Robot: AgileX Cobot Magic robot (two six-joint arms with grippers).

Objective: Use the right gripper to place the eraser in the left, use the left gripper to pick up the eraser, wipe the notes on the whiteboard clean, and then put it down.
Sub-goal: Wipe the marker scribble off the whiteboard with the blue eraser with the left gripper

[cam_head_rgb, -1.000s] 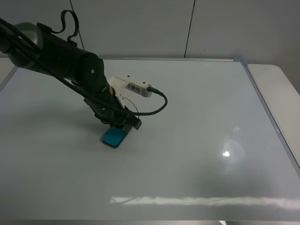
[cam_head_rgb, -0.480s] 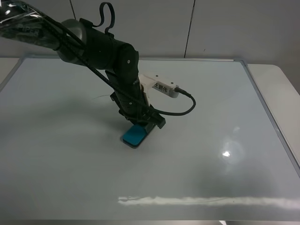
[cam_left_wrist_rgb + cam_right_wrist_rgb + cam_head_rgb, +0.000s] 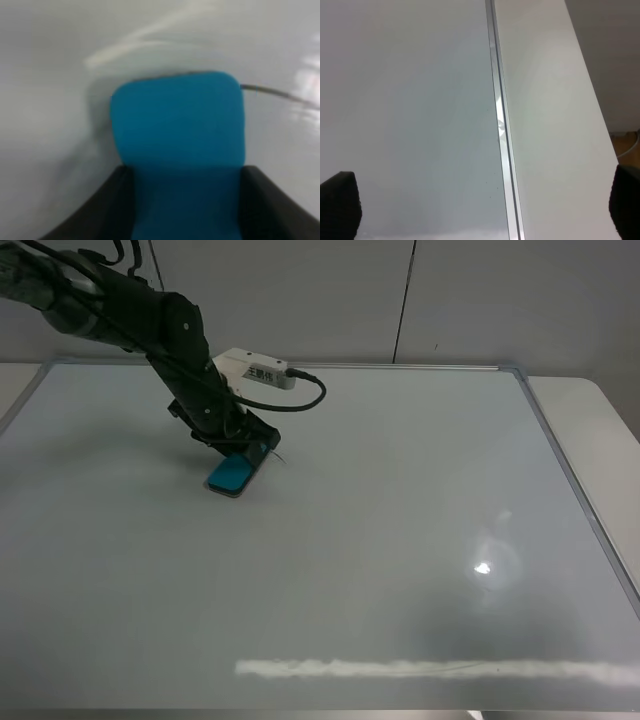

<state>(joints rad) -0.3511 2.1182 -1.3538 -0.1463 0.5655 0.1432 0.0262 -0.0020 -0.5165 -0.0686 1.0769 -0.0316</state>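
A thin dark marker stroke point(image 3: 279, 457) is still beside the eraser. I should turn my left gripper back and wipe the eraser over that stroke before moving away.
My left gripper point(image 3: 243, 453) is shut on the teal-blue eraser point(image 3: 231, 476) and presses it flat on the whiteboard point(image 3: 400, 540), in the far-left part. In the left wrist view the eraser point(image 3: 177, 130) sits between my black fingers point(image 3: 100, 210). A thin dark marker stroke of the notes point(image 3: 280, 94) shows just beside the eraser, and faintly in the exterior high view point(image 3: 279, 456). No circle is visible. My right gripper point(image 3: 480, 210) is open and empty above the board's right frame; it is out of the exterior high view.
The board's silver frame point(image 3: 498, 125) runs along the right, with a white tabletop point(image 3: 550, 125) beyond it. A white labelled block point(image 3: 255, 369) and a looping black cable point(image 3: 310, 398) hang off the left arm. Light glare point(image 3: 483, 567) lies on the board.
My left gripper has slid the eraser first to the right, then back up and to the left across the board. It has kept hold of the eraser.
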